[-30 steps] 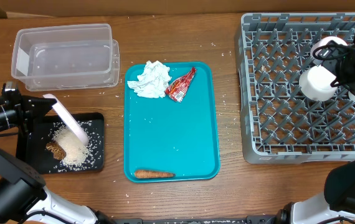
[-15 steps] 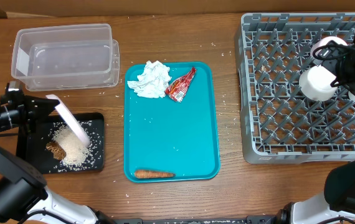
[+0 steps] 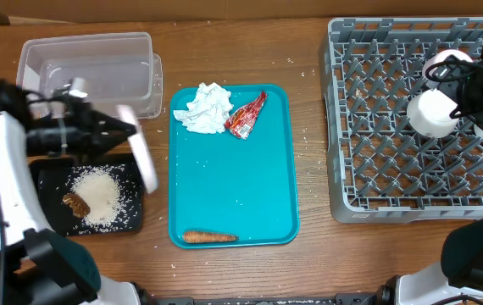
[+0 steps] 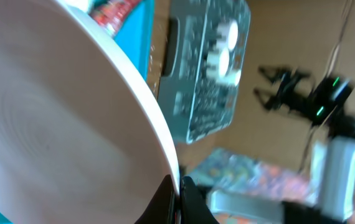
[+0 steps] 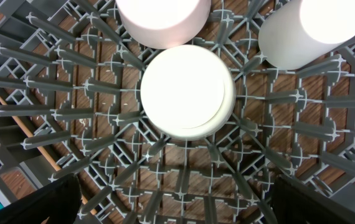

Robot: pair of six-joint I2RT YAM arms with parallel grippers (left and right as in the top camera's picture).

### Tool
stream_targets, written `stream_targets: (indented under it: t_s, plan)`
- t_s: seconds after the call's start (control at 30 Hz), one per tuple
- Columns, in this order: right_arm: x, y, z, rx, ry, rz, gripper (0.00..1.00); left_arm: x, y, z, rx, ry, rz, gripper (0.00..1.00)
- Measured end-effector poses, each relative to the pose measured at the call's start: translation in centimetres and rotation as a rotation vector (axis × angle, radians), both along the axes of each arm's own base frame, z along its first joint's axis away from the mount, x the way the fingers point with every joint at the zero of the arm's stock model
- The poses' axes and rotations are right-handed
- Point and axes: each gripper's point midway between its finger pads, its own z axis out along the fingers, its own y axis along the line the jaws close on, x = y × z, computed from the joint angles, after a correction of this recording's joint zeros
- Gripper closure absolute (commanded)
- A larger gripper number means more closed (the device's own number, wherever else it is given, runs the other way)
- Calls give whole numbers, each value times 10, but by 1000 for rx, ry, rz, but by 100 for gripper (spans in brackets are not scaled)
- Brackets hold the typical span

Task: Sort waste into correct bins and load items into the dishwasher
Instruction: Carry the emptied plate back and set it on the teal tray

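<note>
My left gripper should keep carrying the large pale plate (image 3: 139, 149) to the teal tray's middle (image 3: 233, 174) until the plate lies flat, because the plate is empty and the middle of the tray is open.
My left gripper (image 4: 179, 198) is shut on the rim of the large pale plate (image 4: 59, 118), which fills the left wrist view. From overhead the plate (image 3: 144, 165) stands on edge and blurred between the black tray (image 3: 47, 174) and the teal tray (image 3: 233, 195). Loose rice (image 3: 97, 196) and a brown lump (image 3: 75, 203) lie in the black tray. The napkin (image 3: 205, 108), red wrapper (image 3: 247, 116) and carrot (image 3: 208, 237) lie on the teal tray. My right gripper (image 5: 177, 208) hangs open over the grey dish rack (image 3: 377, 161), above a white bowl (image 5: 187, 90), a second bowl (image 5: 162, 22) and a cup (image 5: 314, 28).
The clear tub (image 3: 89, 76) stands at the back left, just behind my left arm (image 3: 4, 135). Rice grains are scattered over the wooden table (image 3: 313, 135) around the trays. My right arm (image 3: 479, 85) covers part of the rack's right side.
My left arm has swung up and to the right with the plate, off the rice in the black tray toward the teal tray. The right arm has not moved.
</note>
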Motion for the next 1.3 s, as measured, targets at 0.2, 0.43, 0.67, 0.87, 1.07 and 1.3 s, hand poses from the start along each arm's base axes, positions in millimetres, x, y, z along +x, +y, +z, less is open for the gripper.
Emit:
stream_targets:
  t_s: [0.2, 0.43, 0.67, 0.87, 1.07, 1.3]
  plan:
    - [0, 0, 0, 0, -1, 0, 0, 11, -59, -18, 141, -58, -187, 96]
    - [0, 0, 0, 0, -1, 0, 0, 15, -142, -49, 429, -81, -302, 96]
    - [0, 0, 0, 0, -1, 0, 0, -5, -196, -69, 717, -134, -303, 96]
    - [0, 0, 0, 0, -1, 0, 0, -12, -216, -81, 903, -188, -238, 96]
    - [0, 0, 0, 0, -1, 0, 0, 1, -226, -134, 1017, -125, -239, 96]
    - [0, 0, 0, 0, -1, 0, 0, -3, -231, -186, 1053, -8, -296, 81]
